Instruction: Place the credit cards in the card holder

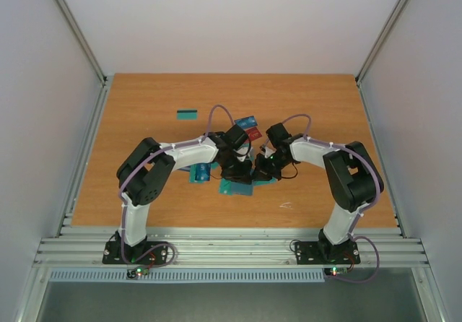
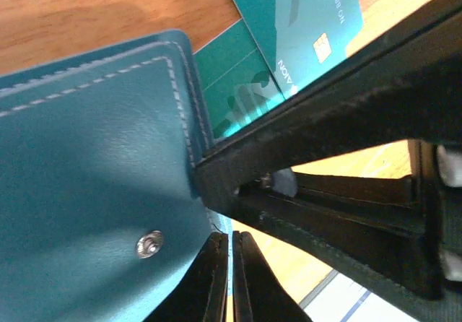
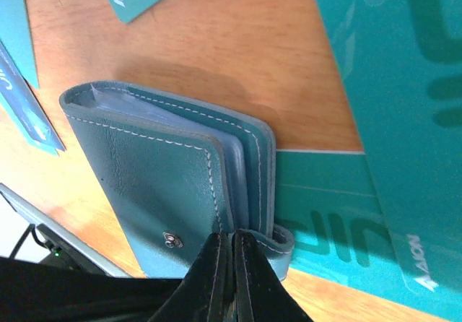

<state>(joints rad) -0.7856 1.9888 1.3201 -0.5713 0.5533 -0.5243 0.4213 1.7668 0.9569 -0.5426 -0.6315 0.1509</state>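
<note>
My left gripper is at the card holder's strap edge point(image 2: 216, 217) and crowds my right gripper. Next, my left gripper moves back and holds the cover point(image 2: 92, 287) beyond the snap.
The card holder point(image 3: 155, 174), dull teal-blue with white stitching and a metal snap point(image 3: 171, 240), lies folded on the wooden table with its layers slightly fanned. My right gripper point(image 3: 232, 264) is shut on its strap at the right edge. In the left wrist view the card holder point(image 2: 86, 170) fills the left side, and my left gripper point(image 2: 231, 279) is shut on its edge, with the right gripper's black body just beside it. Teal credit cards point(image 3: 404, 120) point(image 2: 303, 11) lie under and beside the holder. In the top view both grippers point(image 1: 242, 169) point(image 1: 258, 167) meet over it and hide part of it.
More cards lie scattered on the table: a teal one with a dark stripe point(image 1: 188, 115) at the back left, a blue one point(image 1: 245, 121) and a red one point(image 1: 253, 132) behind the grippers, and teal and blue ones point(image 1: 237, 187) point(image 1: 201, 172) in front. A grey rail point(image 1: 231, 239) runs along the near edge.
</note>
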